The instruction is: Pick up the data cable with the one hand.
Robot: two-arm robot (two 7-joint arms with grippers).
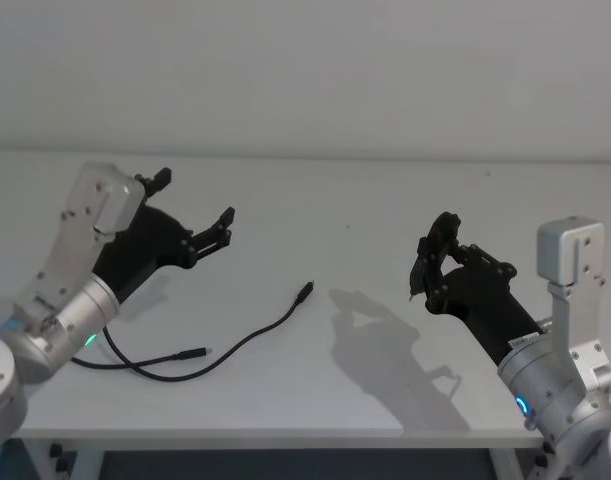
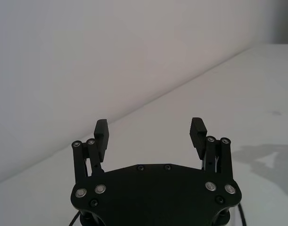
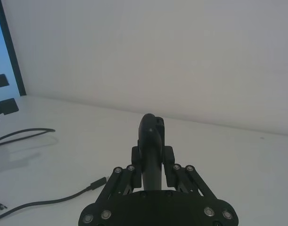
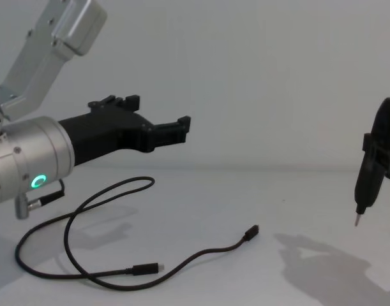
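I can see that the data cable lies in smooth, round bends, so its plug end should stick out stiffly from my left gripper when I lift it.
The data cable is a thin black cord lying loose on the white table, one plug pointing toward the middle and a loop curling back under my left arm. From the chest view the data cable loops wide at the left with both plugs flat on the table. My left gripper, on the silver cylinder with the green ring light, hovers open above the cable's left part, touching nothing; its blocky fingers stand wide apart. My right gripper hangs shut on a black tool over the table's right side, away from the cable.
The white table's far edge meets a plain wall. A dark vertical edge stands at the side of the right wrist view. My right gripper holds a black tool with a pointed tip above its own shadow.
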